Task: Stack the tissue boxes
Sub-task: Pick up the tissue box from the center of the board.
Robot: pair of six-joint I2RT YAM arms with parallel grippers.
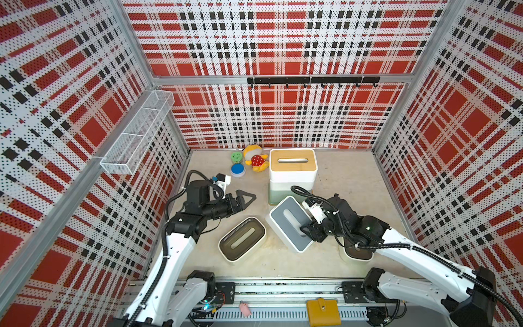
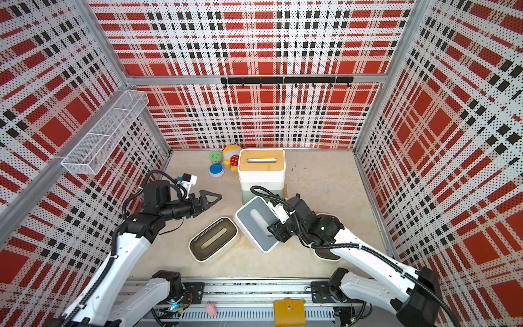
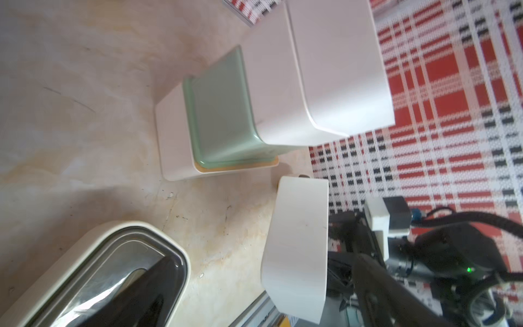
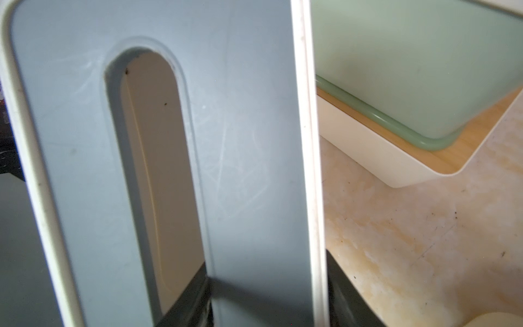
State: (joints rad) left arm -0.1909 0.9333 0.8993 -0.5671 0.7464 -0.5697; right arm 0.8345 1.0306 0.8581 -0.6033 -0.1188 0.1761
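Next, my left gripper grabs the grey-lidded box's short end [image 1: 277, 208] before stacking, because my right gripper is holding the tilted grey-lidded box by its long side [image 1: 302, 211], crooked to the stack.
A stack of tissue boxes [image 1: 293, 161] [image 2: 261, 160] stands at the back: a bamboo-lidded white box on top, a white one under it, then a pale-green one [image 4: 410, 70] [image 3: 223, 113], on a white bamboo-lidded base [image 4: 452, 158]. My right gripper [image 1: 305, 229] [image 4: 266, 305] is shut on the tilted grey-lidded box [image 1: 287, 223] [image 2: 252, 223] [image 4: 249, 141], with one finger [image 4: 186, 300] in its slot and the other outside the wall. A cream box with a dark-brown lid [image 1: 242, 239] [image 3: 99, 277] lies front centre. Another box [image 1: 356, 253] sits under the right arm. My left gripper [image 1: 246, 198] [image 2: 210, 198] [image 3: 254, 305] hovers open and empty.
A green disc [image 1: 236, 156], a blue disc [image 1: 237, 169] and a plush toy [image 1: 256, 160] sit at the back left of the stack. A wire basket [image 1: 138, 133] hangs on the left wall, a hook rail [image 1: 311, 80] on the back wall. A yellow wallet [image 1: 323, 311] lies on the front rail.
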